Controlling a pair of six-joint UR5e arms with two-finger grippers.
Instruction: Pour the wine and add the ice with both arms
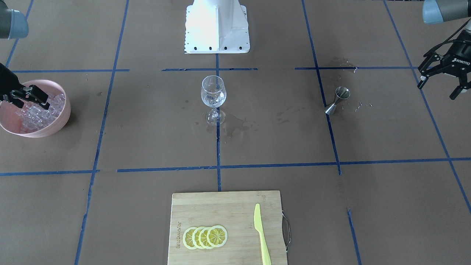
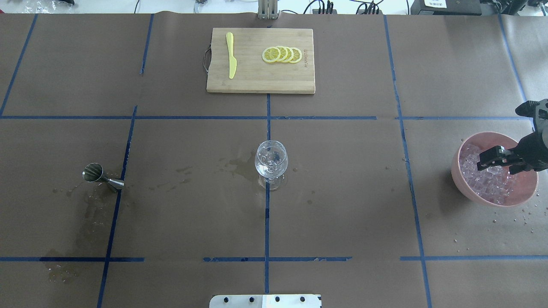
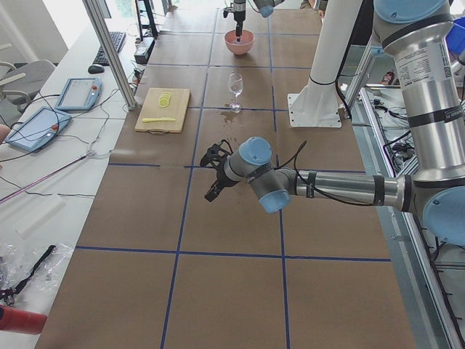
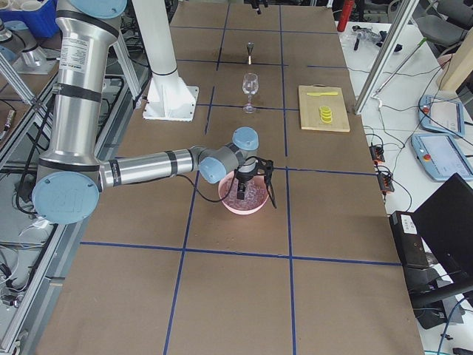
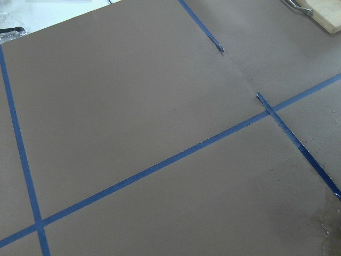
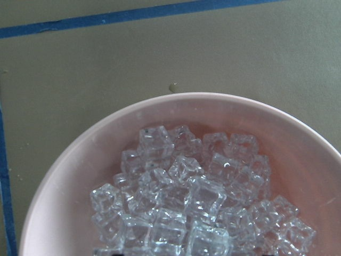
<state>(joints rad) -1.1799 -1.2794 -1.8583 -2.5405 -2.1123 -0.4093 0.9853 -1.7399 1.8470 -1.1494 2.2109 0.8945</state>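
The cubes in the pink bowl (image 1: 42, 117) lie jumbled at odd angles. I therefore expect the clear ice cube (image 1: 35, 111) to come loose alone when I lift it.
The ice (image 6: 186, 208) is a heap of clear cubes in a pink bowl (image 2: 471, 188) at the table's right end. My right gripper (image 2: 495, 167) hangs over that heap, open, its fingers spread just above the cubes (image 1: 35, 114). I cannot tell whether a cube sits between them. A clear wine glass (image 1: 213, 97) stands upright at the table's centre. My left gripper (image 1: 438, 92) is open and empty, raised above the left end, well apart from the glass. No wine is in view.
A steel jigger (image 2: 100, 176) stands upright among wet stains at the left. Across the table, a wooden cutting board (image 2: 257, 83) carries lemon slices (image 2: 282, 54) and a yellow knife (image 2: 231, 60). The white robot base (image 1: 217, 25) stands behind the glass.
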